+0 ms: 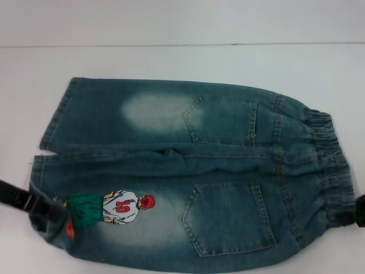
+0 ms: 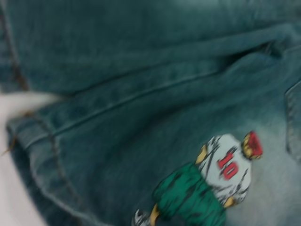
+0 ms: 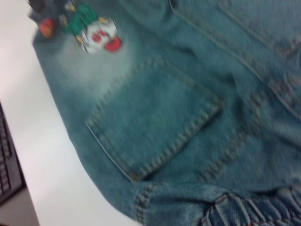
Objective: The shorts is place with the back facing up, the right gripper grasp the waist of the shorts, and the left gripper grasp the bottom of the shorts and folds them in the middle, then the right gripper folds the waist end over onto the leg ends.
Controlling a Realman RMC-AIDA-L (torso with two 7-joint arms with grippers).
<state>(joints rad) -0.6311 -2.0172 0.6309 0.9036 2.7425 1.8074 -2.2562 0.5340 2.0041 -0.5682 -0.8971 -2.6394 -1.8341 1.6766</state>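
Observation:
The near leg's hem and the waist's near end (image 1: 340,213) are in my grippers, so my right gripper should go on folding toward the waist's far end (image 1: 320,117) until the two ends meet.
The shorts (image 1: 188,171) lie flat on the white table, back facing up, both patch pockets showing. The elastic waist (image 1: 328,165) is at the right and the leg ends (image 1: 54,120) at the left. The cartoon player (image 1: 117,206) numbered 10 sits on the near leg. My left gripper (image 1: 43,210) reaches in from the left edge and meets the bottom of the shorts at the near leg's hem, by the orange ball (image 1: 70,229). My right gripper (image 1: 359,212) shows only as a dark tip at the near end of the waist. The left wrist view looks closely at the hem (image 2: 42,141) and the player (image 2: 221,174).
The white table (image 1: 182,63) stretches beyond the shorts, past a thin seam at the back. In the right wrist view a dark keyboard (image 3: 7,165) lies past the table's edge, and the near pocket (image 3: 150,117) and gathered waist (image 3: 254,212) fill the picture.

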